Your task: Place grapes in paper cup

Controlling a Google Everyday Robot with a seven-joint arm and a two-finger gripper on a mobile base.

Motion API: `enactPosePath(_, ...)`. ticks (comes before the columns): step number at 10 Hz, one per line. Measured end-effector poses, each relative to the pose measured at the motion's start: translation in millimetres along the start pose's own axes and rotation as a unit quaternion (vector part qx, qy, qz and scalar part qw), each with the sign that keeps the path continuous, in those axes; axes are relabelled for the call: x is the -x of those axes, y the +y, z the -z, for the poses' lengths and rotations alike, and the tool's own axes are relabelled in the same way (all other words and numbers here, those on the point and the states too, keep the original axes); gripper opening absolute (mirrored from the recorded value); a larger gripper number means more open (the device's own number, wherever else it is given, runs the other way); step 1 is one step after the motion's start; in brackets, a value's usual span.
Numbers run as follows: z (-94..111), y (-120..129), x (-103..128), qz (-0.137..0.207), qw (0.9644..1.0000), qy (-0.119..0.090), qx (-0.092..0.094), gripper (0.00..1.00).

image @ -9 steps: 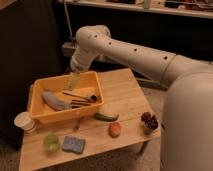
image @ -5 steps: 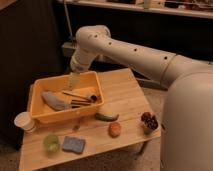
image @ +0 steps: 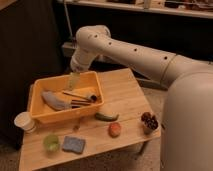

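My gripper is about to lift the grapes (image: 148,118), and a dark rounded shape (image: 151,129) shows just below them, so I expect them to rise alone and leave that dark object behind.
The grapes (image: 149,121), a small dark red-purple bunch, lie at the table's right edge. The white paper cup (image: 24,121) stands upright at the far left edge, beside the yellow bin. My gripper (image: 74,81) hangs from the white arm over the back of the yellow bin (image: 95,80), far from both the grapes and the cup. Its fingers point down, stand open and hold nothing.
The yellow bin holds a grey cloth-like item (image: 54,101) and dark utensils (image: 80,97). On the wooden table (image: 125,95) lie a green cucumber-like vegetable (image: 106,117), an orange-red fruit (image: 114,129), a light green cup (image: 51,142) and a blue sponge (image: 73,144).
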Motion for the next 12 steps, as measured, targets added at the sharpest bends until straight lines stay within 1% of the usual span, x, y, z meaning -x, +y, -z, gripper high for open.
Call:
enactPosePath(10, 0.0, 0.0, -0.1, 0.0, 1.0, 0.0, 0.0, 0.8)
enactPosePath(12, 2.7, -1.0, -5.0, -0.007, 1.0, -0.003, -0.002, 0.8)
